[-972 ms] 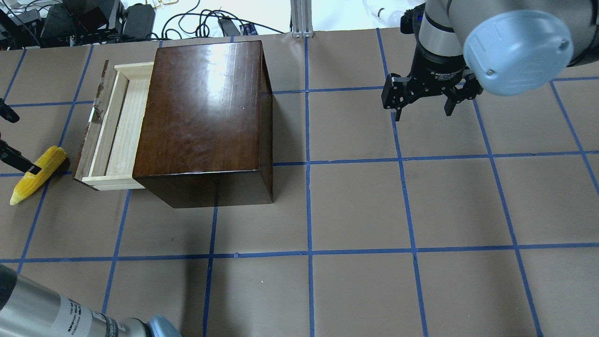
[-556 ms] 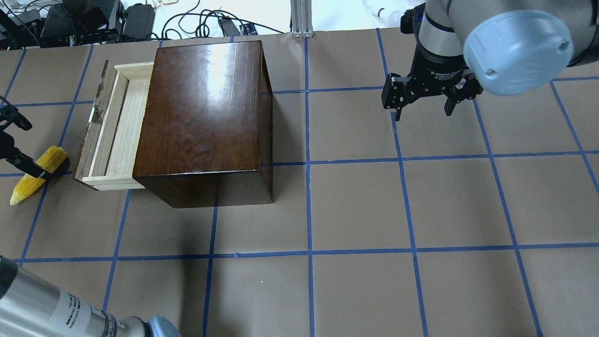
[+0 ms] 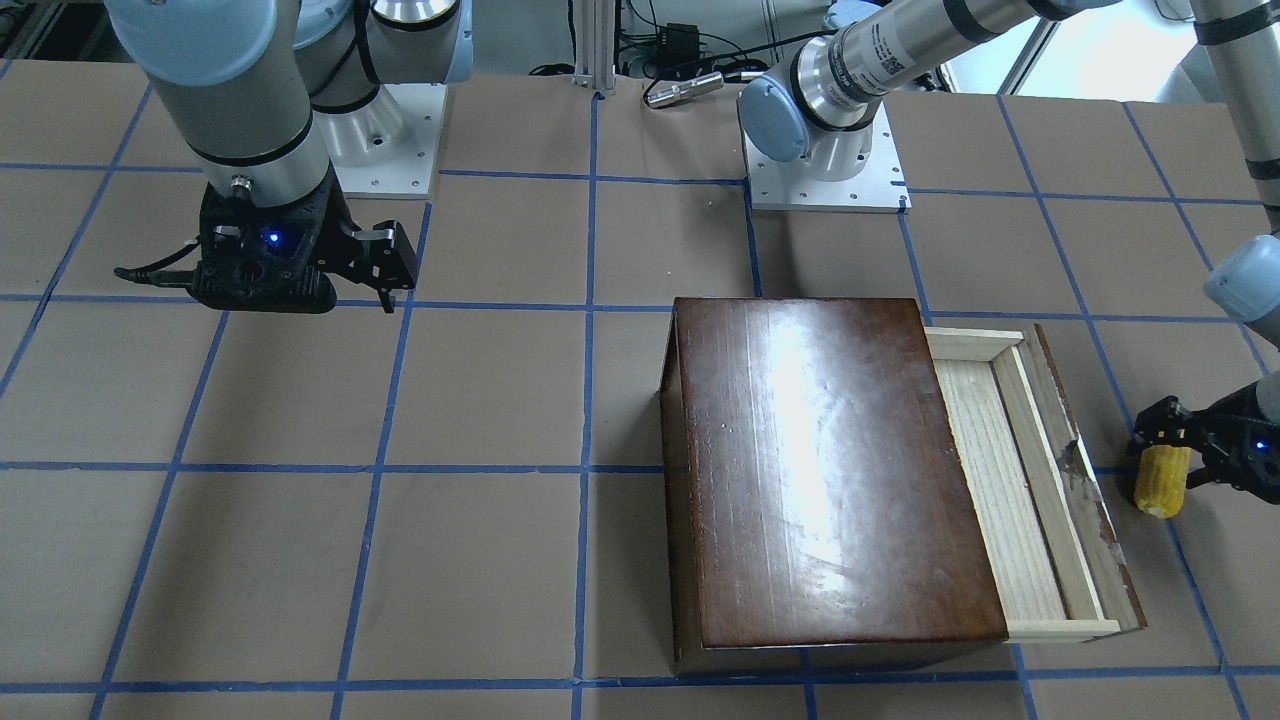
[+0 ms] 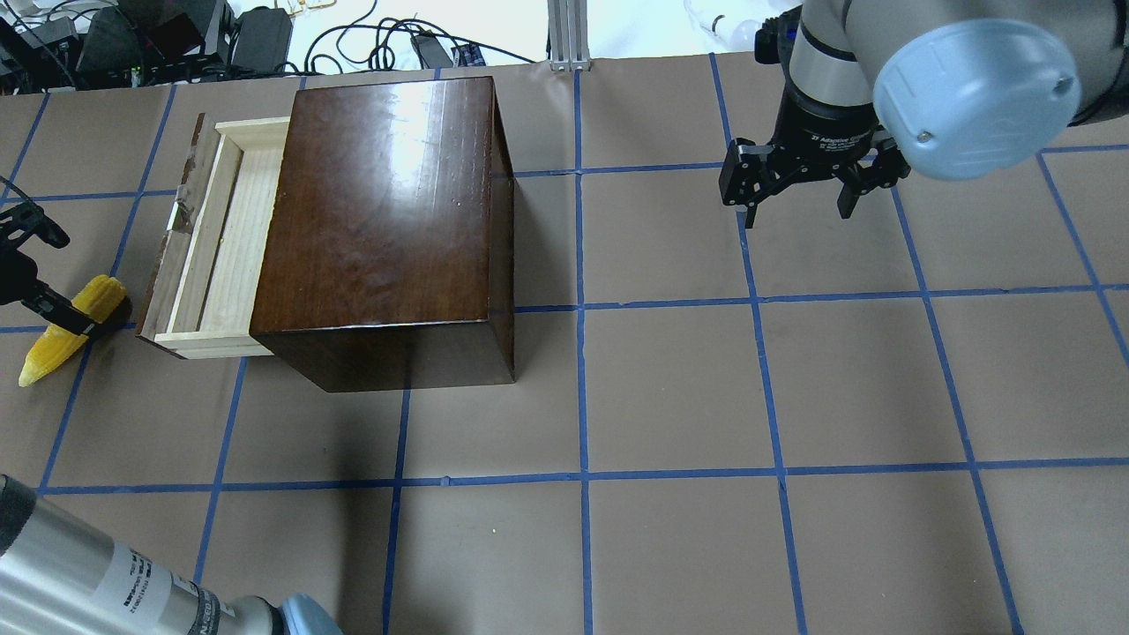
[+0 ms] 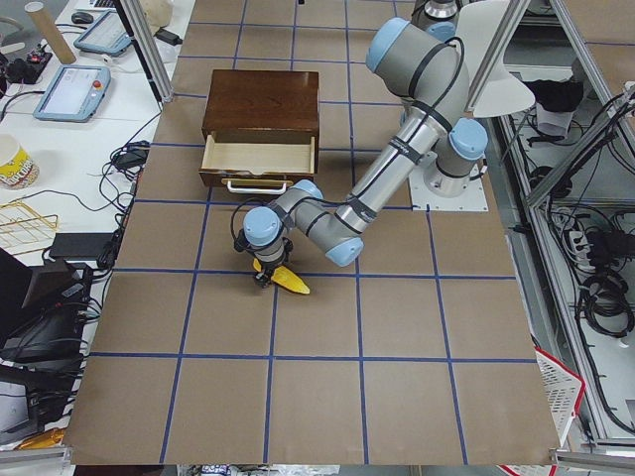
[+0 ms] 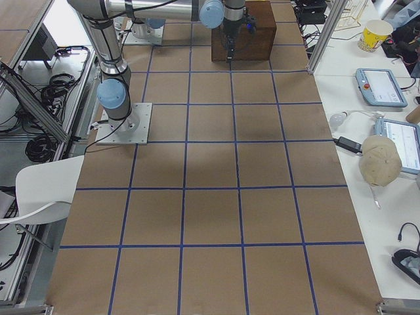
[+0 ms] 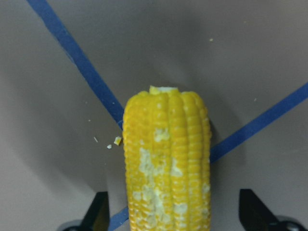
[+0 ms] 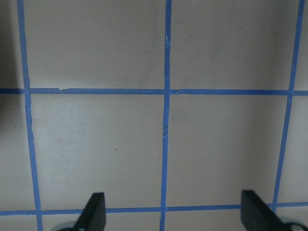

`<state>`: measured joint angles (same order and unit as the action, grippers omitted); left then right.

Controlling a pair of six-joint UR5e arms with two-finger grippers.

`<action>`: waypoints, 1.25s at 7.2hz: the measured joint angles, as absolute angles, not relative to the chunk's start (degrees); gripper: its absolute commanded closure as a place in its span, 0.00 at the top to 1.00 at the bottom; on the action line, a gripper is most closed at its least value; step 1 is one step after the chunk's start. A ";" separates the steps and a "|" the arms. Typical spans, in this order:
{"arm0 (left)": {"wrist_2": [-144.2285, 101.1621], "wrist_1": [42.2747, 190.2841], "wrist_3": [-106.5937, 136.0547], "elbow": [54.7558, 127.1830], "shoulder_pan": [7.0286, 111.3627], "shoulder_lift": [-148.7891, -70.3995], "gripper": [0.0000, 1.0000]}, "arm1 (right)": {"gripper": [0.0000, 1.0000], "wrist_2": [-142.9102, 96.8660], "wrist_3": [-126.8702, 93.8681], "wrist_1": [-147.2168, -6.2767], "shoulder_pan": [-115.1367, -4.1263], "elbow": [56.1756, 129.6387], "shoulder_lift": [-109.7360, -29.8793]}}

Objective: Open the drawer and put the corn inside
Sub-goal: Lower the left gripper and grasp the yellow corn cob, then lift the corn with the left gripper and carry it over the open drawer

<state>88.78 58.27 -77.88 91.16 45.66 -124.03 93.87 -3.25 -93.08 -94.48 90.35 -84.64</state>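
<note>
My gripper will lower the yellow corn [image 3: 1161,481] into the exposed pale tray [image 3: 999,480], and the corn should fit lying flat lengthwise, because the tray is long and wider than the corn.
The yellow corn [image 4: 63,331] lies on the table left of the box, pointed end toward the robot. It also shows in the front view [image 3: 1160,482] and fills the left wrist view [image 7: 166,163]. My left gripper [image 4: 48,273] is open, low over the corn's thick end, with one finger on each side and a gap to both. The drawer [image 4: 220,238] is pulled out of the dark-brown box [image 4: 388,203] toward the corn, and its pale tray is empty. My right gripper [image 4: 796,210] is open and empty, above the table far right of the box.
The table [image 4: 670,388] is brown paper with a grid of blue tape. Cables and electronics [image 4: 176,40] lie beyond the far edge. The left arm's forearm [image 4: 106,591] crosses the near left corner. Small crumbs [image 7: 114,142] lie beside the corn.
My left gripper has moved down, so its fingers are now lower at the corn's thick end. The corn, drawer and right arm have not moved.
</note>
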 measured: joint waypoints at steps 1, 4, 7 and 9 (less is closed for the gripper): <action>88.88 58.27 -77.87 91.04 45.74 -123.94 0.00 | 1.00 93.87 -3.25 -93.07 -94.48 90.35 -84.64; 88.90 58.84 -77.56 89.33 46.38 -122.24 0.00 | 1.00 93.87 -3.25 -93.13 -94.48 90.35 -84.64; 89.03 62.35 -74.80 85.56 49.21 -119.20 0.00 | 1.00 93.87 -3.25 -93.13 -94.48 90.35 -84.64; 88.84 66.42 -70.43 83.83 50.12 -116.18 0.00 | 1.00 93.87 -3.25 -93.12 -94.48 90.35 -84.64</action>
